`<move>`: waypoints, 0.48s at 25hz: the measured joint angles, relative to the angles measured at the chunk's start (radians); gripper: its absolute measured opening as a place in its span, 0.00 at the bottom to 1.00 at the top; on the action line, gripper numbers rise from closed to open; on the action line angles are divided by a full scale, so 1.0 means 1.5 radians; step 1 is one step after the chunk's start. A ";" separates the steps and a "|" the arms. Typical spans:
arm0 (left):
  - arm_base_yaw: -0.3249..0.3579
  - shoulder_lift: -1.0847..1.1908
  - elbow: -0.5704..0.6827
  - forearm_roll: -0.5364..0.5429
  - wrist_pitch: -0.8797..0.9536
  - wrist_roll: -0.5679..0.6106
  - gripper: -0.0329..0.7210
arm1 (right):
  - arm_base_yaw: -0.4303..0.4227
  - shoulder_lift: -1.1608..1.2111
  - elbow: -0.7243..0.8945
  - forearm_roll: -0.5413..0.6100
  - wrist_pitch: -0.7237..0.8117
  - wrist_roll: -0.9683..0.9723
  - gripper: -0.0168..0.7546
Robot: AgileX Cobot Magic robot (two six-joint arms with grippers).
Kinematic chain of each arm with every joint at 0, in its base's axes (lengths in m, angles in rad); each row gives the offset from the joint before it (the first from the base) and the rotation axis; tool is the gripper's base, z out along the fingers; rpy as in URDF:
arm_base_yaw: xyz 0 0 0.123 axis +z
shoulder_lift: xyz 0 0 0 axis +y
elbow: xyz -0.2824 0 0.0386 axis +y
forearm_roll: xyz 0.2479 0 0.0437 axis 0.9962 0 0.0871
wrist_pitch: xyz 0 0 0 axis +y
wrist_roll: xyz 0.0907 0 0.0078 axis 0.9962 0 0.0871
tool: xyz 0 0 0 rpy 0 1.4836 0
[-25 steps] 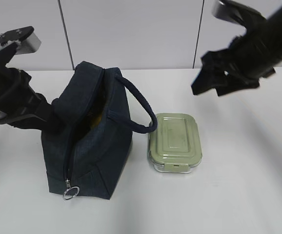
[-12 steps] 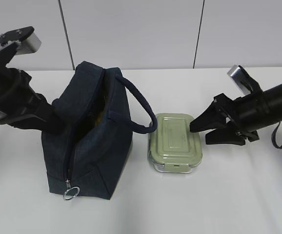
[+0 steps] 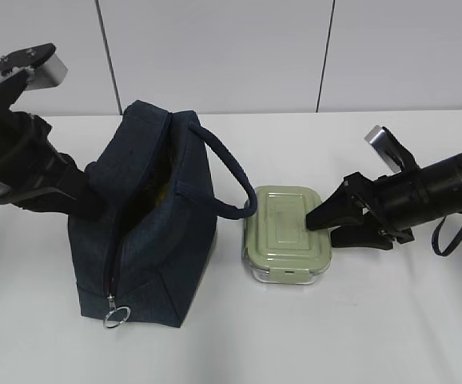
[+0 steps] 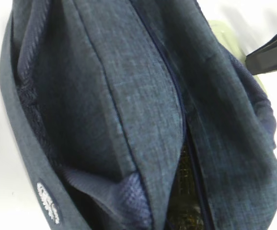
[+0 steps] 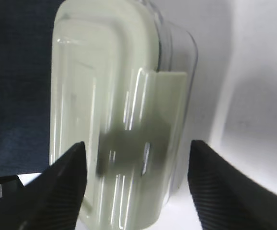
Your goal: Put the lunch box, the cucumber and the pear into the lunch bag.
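Note:
The lunch bag's narrow opening [image 3: 147, 192] sits between soft fabric sides. So the bag's side [image 3: 185, 212] beside the loop handle will bend outward as I push the lunch box in.
The dark navy lunch bag [image 3: 147, 232] stands upright at the left with its top zipper open. It fills the left wrist view [image 4: 129, 96]. A little yellow [image 3: 158, 192] shows in the opening; I cannot tell what it is. The cucumber is out of view. The lunch box [image 3: 287, 234], with its sage-green lid, lies flat to the right of the bag. My left gripper [image 3: 93, 186] is pressed into the bag's left wall, fabric bunched over its fingers. My right gripper [image 3: 328, 229] is open, low at the box's right end. Its fingers straddle the lunch box [image 5: 119, 120] in the right wrist view [image 5: 138, 179].
The bag's loop handle [image 3: 229, 180] arches over toward the box and its end touches the box's left edge. The metal ring pull [image 3: 115, 317] hangs at the bag's front bottom. The table is white, with a white panelled wall behind.
My right arm has come down from high at the upper right to table height and moved left, its open jaws now at the lunch box. The left arm and bag have not moved.

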State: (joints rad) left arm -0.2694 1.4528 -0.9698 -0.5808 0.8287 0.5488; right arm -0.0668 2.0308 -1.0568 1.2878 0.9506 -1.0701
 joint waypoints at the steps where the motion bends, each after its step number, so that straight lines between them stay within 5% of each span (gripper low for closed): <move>1: 0.000 0.000 0.000 0.000 0.000 0.000 0.05 | 0.000 0.000 -0.001 0.004 -0.001 -0.005 0.68; 12: 0.000 0.000 0.000 -0.001 0.000 0.000 0.05 | 0.000 0.000 -0.006 0.026 -0.015 -0.033 0.68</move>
State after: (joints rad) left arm -0.2694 1.4528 -0.9698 -0.5819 0.8287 0.5488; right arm -0.0668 2.0308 -1.0655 1.3261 0.9279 -1.1194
